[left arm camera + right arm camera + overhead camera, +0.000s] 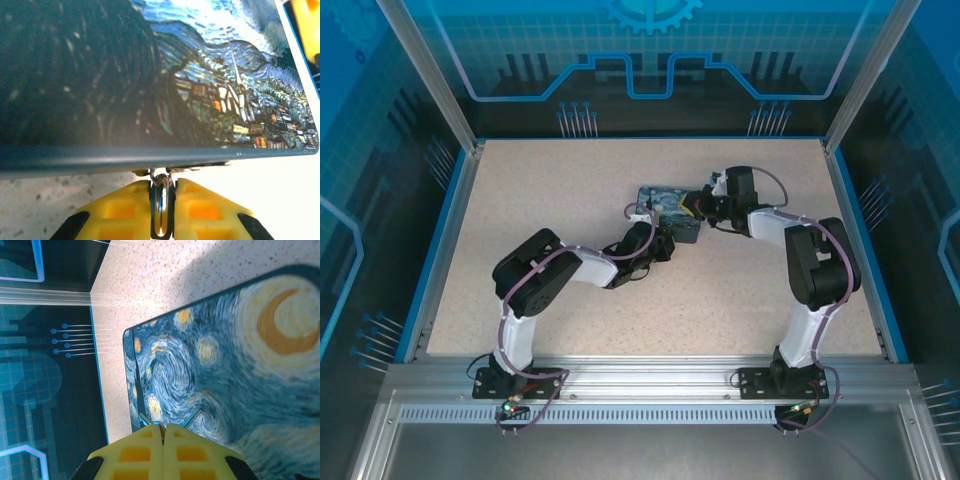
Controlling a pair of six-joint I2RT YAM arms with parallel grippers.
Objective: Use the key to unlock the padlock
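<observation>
The key is over the painted lid [194, 417] and the padlock [161, 202] is under the front rim, so my right gripper should move back and go around to the padlock.
The starry-night box [660, 200] lies mid-table. At its near edge my left gripper [670, 243] is shut. In the left wrist view the yellow fingers [125, 210] clamp the padlock [161, 200], a small dark body with a shiny shackle hooked under the front rim of the box [150, 75]. My right gripper [698, 207] hovers at the box's right end. Its fingers [200, 455] are pressed together over the painted lid [225, 365], with the key [161, 425] showing as a thin grey sliver at their tips.
The speckled tabletop [570, 300] has blue rails along its sides and dark and blue printed panels behind. The left forearm [620, 262] stretches across the table toward the box. The right arm [815, 260] stands at the right.
</observation>
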